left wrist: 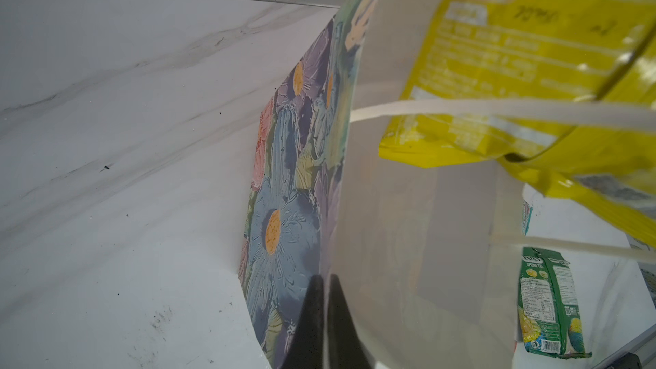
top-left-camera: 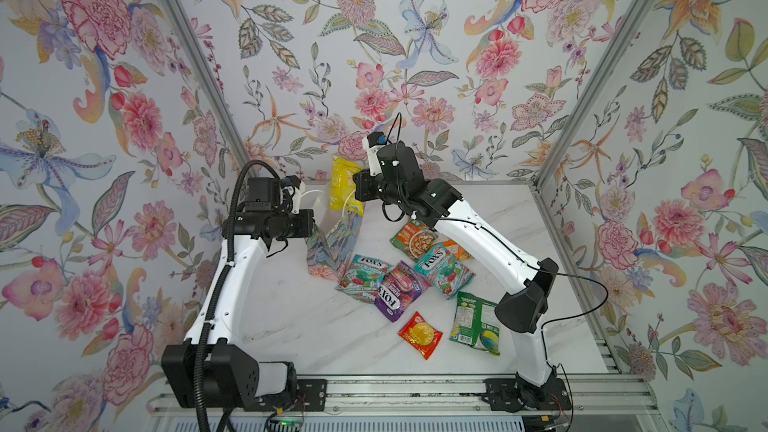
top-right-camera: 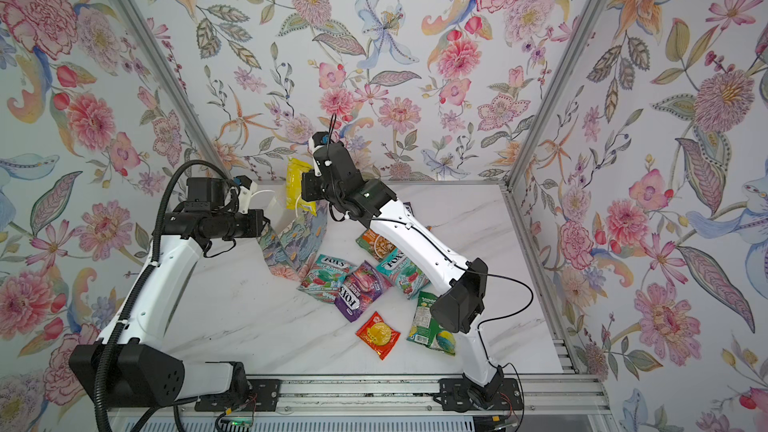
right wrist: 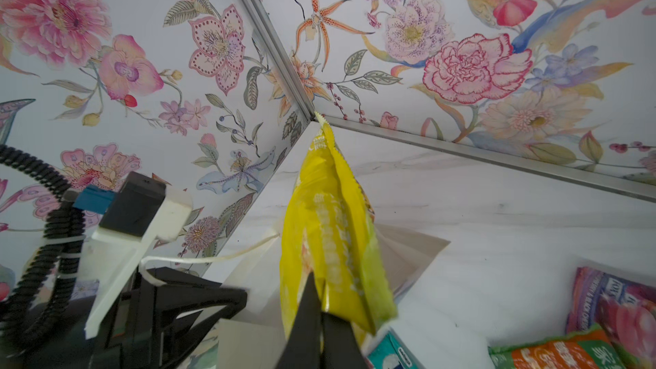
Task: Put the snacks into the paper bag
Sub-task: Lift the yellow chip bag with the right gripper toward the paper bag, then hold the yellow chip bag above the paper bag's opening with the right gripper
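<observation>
Next, I raise the yellow packet higher with my right gripper and bring it over the tilted bag's opening [top-left-camera: 329,212], because the white cord handle [left wrist: 505,109] crosses it there.
The paper bag [top-left-camera: 328,245] [top-right-camera: 291,243] stands tilted at the back left of the table, white inside [left wrist: 408,243]. My left gripper [left wrist: 324,278] is shut on the bag's side wall at the rim. My right gripper [right wrist: 321,289] is shut on a yellow snack packet [right wrist: 330,236] [top-left-camera: 344,184] [top-right-camera: 296,182], which hangs over the bag's open mouth [left wrist: 514,65]. A white cord handle [left wrist: 461,106] crosses in front of the packet. The other snacks lie on the table to the right of the bag: two teal packets [top-left-camera: 361,276] [top-left-camera: 442,270], two purple ones, orange [top-left-camera: 411,238], green [top-left-camera: 476,322] and red [top-left-camera: 420,334].
Flowered walls with aluminium corner posts [top-left-camera: 199,60] close in the white marble table [top-left-camera: 311,326] on three sides. A metal rail [top-left-camera: 395,388] carrying both arm bases runs along the front edge. The right arm's forearm [top-left-camera: 486,243] reaches over the orange and teal packets.
</observation>
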`<act>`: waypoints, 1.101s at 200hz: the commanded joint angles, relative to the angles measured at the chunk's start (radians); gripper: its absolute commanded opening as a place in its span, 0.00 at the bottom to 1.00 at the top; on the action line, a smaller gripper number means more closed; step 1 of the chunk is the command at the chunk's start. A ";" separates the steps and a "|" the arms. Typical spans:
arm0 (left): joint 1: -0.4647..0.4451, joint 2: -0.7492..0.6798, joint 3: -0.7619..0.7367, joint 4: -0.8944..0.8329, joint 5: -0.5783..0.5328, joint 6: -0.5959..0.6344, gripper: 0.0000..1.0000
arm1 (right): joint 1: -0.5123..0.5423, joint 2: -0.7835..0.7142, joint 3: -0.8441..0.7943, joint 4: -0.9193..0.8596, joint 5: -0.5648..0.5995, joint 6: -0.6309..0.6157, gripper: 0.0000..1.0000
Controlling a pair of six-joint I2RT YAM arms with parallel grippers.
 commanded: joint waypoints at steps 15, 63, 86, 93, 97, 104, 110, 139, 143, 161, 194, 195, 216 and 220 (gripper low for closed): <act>0.018 0.016 0.017 0.005 -0.011 0.003 0.00 | 0.007 -0.080 -0.033 0.011 0.028 -0.006 0.00; 0.025 0.008 0.022 0.023 0.005 -0.001 0.00 | 0.008 -0.075 -0.021 0.022 0.047 -0.032 0.00; 0.025 0.012 0.033 0.015 0.032 0.008 0.00 | 0.006 -0.034 0.053 0.022 0.047 -0.053 0.00; 0.025 0.012 0.032 0.016 0.035 0.012 0.00 | 0.003 -0.017 0.075 0.022 0.046 -0.062 0.00; 0.025 0.012 0.032 0.017 0.036 0.013 0.00 | 0.003 -0.008 0.088 0.022 0.043 -0.064 0.00; 0.025 0.013 0.031 0.017 0.038 0.016 0.00 | 0.001 0.006 0.112 0.023 0.040 -0.068 0.00; 0.024 0.015 0.032 0.017 0.040 0.016 0.00 | -0.004 0.019 0.132 0.022 0.036 -0.070 0.00; 0.025 0.024 0.030 0.011 0.050 0.021 0.00 | -0.013 0.074 0.220 0.022 0.034 -0.059 0.00; 0.025 0.025 0.030 0.011 0.048 0.021 0.00 | -0.012 0.078 0.224 0.022 0.037 -0.059 0.00; 0.024 0.025 0.025 0.012 0.044 0.021 0.00 | -0.012 0.096 0.226 0.036 0.055 -0.058 0.00; 0.025 0.027 0.029 0.014 0.048 0.016 0.00 | -0.012 0.131 0.226 0.066 0.083 -0.059 0.00; 0.025 0.027 0.029 0.014 0.048 0.017 0.00 | -0.012 0.131 0.226 0.066 0.083 -0.059 0.00; 0.024 0.028 0.034 0.008 0.040 0.019 0.00 | -0.013 0.134 0.220 0.066 0.097 -0.061 0.00; 0.025 0.028 0.034 0.007 0.038 0.020 0.00 | -0.012 0.129 0.213 0.066 0.105 -0.065 0.00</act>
